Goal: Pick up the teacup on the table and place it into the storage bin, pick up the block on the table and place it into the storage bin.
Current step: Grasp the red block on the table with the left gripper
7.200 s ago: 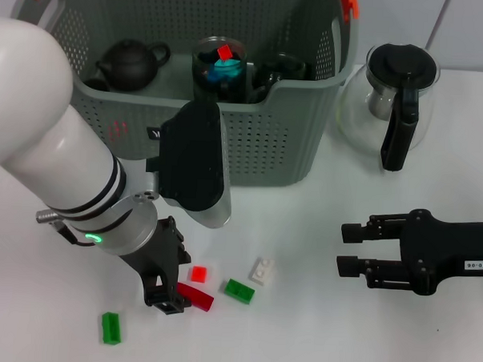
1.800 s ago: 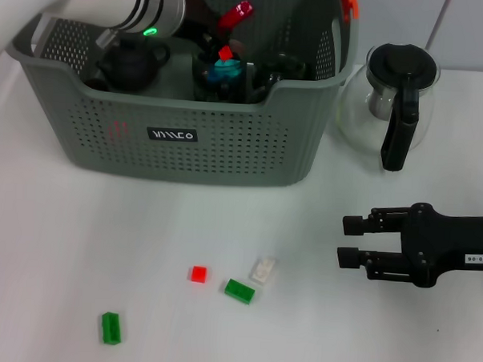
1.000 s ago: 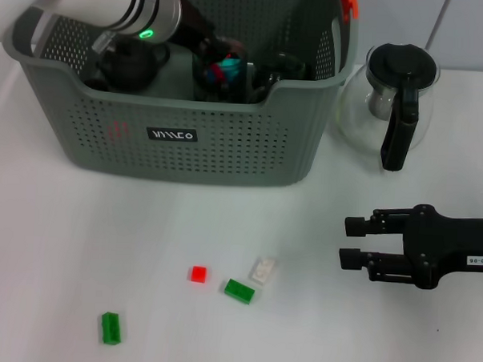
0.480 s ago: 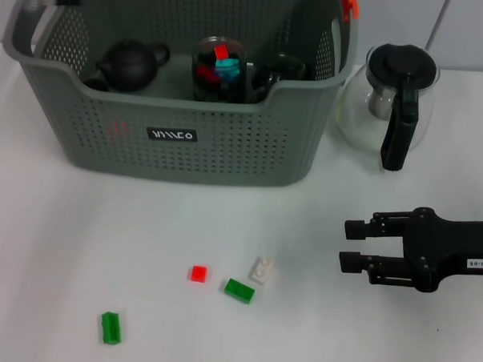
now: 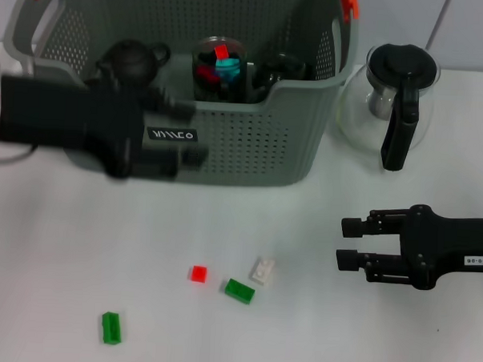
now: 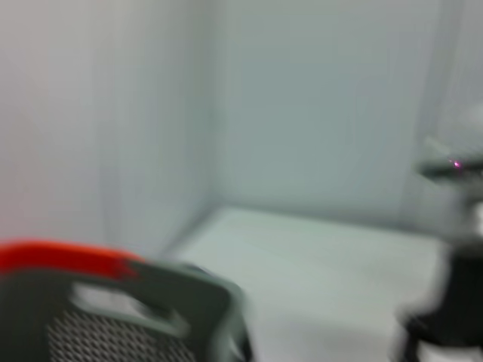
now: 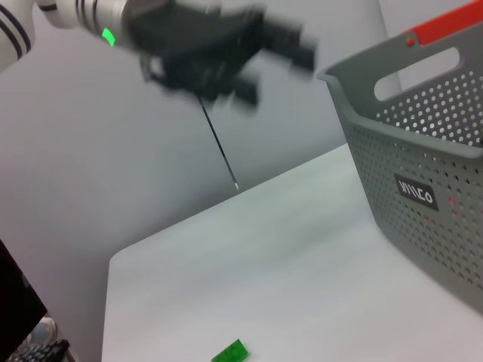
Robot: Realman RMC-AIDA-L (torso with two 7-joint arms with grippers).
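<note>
I should keep lowering my left gripper toward the small red block [image 5: 199, 274] and close it around the block's sides, because the block is lying clear of its green and white neighbours.
The grey storage bin [image 5: 303, 83] stands at the back of the table; its orange clip [image 6: 60, 256] shows in the left wrist view. Inside are a glass teacup [image 5: 218, 68] holding red and blue blocks and a dark cup [image 5: 280, 69]. On the table lie a small red block [image 5: 198, 273], a green block [image 5: 239, 291], a white block [image 5: 262, 269] and another green block [image 5: 111, 328]. My left gripper [image 5: 183, 132], blurred by motion, hangs open and empty before the bin's front wall. My right gripper [image 5: 347, 242] rests open at the right.
A glass teapot with a black handle [image 5: 393, 99] stands right of the bin. A dark teapot [image 5: 135, 58] sits in the bin's left part. The right wrist view shows the left gripper [image 7: 300, 47], the bin [image 7: 411, 188] and a green block [image 7: 230, 351].
The left arm carried a long red block from the table into the glass teacup, left the view, and has now swung down in front of the bin. The right arm stayed still.
</note>
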